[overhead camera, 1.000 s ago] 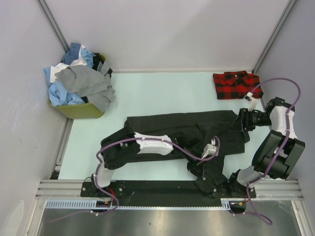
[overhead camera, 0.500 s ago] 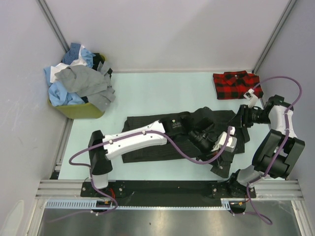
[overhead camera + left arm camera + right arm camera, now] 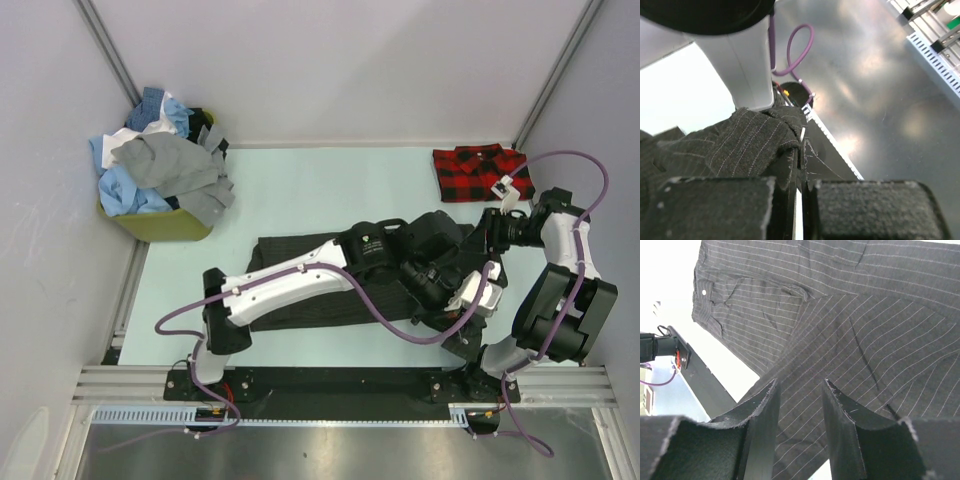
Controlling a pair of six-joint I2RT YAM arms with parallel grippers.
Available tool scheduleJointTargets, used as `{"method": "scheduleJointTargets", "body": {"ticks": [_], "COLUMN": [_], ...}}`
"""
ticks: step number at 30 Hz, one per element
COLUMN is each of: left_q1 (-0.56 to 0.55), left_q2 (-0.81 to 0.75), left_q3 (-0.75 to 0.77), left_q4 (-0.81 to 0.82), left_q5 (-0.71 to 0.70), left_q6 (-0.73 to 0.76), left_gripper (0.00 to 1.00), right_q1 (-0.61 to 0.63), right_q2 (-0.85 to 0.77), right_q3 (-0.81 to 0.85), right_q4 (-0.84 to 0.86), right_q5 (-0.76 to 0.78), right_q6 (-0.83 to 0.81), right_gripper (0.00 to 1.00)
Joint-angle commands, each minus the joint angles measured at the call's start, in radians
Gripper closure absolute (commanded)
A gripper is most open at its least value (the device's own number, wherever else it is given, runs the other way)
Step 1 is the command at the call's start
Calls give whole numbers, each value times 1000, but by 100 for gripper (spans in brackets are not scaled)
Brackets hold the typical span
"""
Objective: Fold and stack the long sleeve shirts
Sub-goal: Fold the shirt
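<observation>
The pinstriped shirt's sleeve (image 3: 463, 343) is in my left gripper and stretches out to the table's near edge, so next I bring the sleeve back over the pinstriped shirt's middle (image 3: 388, 304).
The dark charcoal pinstriped shirt (image 3: 300, 308) lies across the middle of the table, with its right part bunched and lifted. My left gripper (image 3: 478, 310) reaches far right over it. In the left wrist view it (image 3: 801, 155) is shut on a fold of the pinstriped cloth (image 3: 750, 142). My right gripper (image 3: 492, 238) is at the shirt's right end. In the right wrist view it (image 3: 800, 385) is open and empty, with pinstriped cloth (image 3: 855, 315) just beyond the fingers. A folded red-and-black plaid shirt (image 3: 478, 172) lies at the back right corner.
A yellow-green basket (image 3: 165, 226) at the back left holds a heap of blue, white and grey shirts (image 3: 155, 160). Grey walls close the table on three sides. A metal rail (image 3: 340, 380) and the arm bases run along the near edge. Purple cables loop off both arms.
My left arm has swung right and away from the near edge, dragging the shirt's cloth with it toward the right arm. My right gripper has shifted slightly toward the back.
</observation>
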Motion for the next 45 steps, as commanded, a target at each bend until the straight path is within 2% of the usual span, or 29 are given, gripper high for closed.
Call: {"method": "scheduleJointTargets", "body": {"ticks": [1, 2, 7, 11, 15, 18, 22, 25, 26, 27, 28, 31, 33, 34, 35, 37, 38, 39, 42, 45], "left_q1": [86, 113, 294, 433, 551, 604, 619, 598, 566, 543, 515, 409, 371, 368, 365, 365, 365, 365, 361, 357], "left_q2": [10, 6, -43, -104, -155, -199, -286, -320, -314, -304, -284, -279, -291, -293, -291, -280, -276, -276, -268, -268], "left_q3": [-26, -65, -200, -431, -595, -693, -756, -681, -644, -601, -514, -436, -435, -425, -415, -388, -382, -380, -363, -362], "left_q4": [47, 76, 190, 328, 417, 437, 413, 335, 296, 176, 114, -32, -34, -29, -29, -26, -31, -29, -34, -35], "left_q5": [-2, 6, 3, -8, -43, -14, 90, 127, 118, 109, 92, -24, -69, -72, -77, -90, -97, -118, -152, -169], "left_q6": [-60, -125, -199, -359, -401, -375, -167, 63, 123, 198, 347, 576, 637, 668, 682, 708, 723, 750, 787, 837], "left_gripper": [100, 100, 100, 100, 100, 100, 92, 91, 90, 91, 91, 91, 92, 92, 91, 91, 91, 90, 89, 89], "right_q1": [0, -1, -12, 0, 32, 86, 158, 192, 197, 197, 197, 183, 151, 132, 118, 95, 95, 98, 129, 227], "right_q2": [-2, -2, 18, 41, 53, 56, 61, 39, 20, 9, -2, -34, -59, -71, -82, -137, -157, -178, -264, -353], "right_q3": [17, 23, 50, 69, 66, 60, 55, 17, 12, 11, 11, 53, 115, 130, 147, 181, 187, 198, 199, 163], "right_q4": [43, 43, 42, 40, 54, 69, 71, 72, 72, 63, 57, -18, -99, -133, -162, -271, -308, -392, -509, -459], "right_q5": [-1, 4, 26, 38, 53, 82, 105, 66, 59, 50, 43, 9, -31, -98, -135, -198, -201, -203, -169, -123], "right_q6": [17, 17, 24, 36, 56, 70, 81, 70, 57, 46, 34, -46, -125, -163, -211, -366, -420, -548, -707, -714], "right_gripper": [57, 57, 52, 45, 39, 39, 43, 44, 42, 42, 41, 38, 33, 30, 24, 21, 20, 19, 17, 15]}}
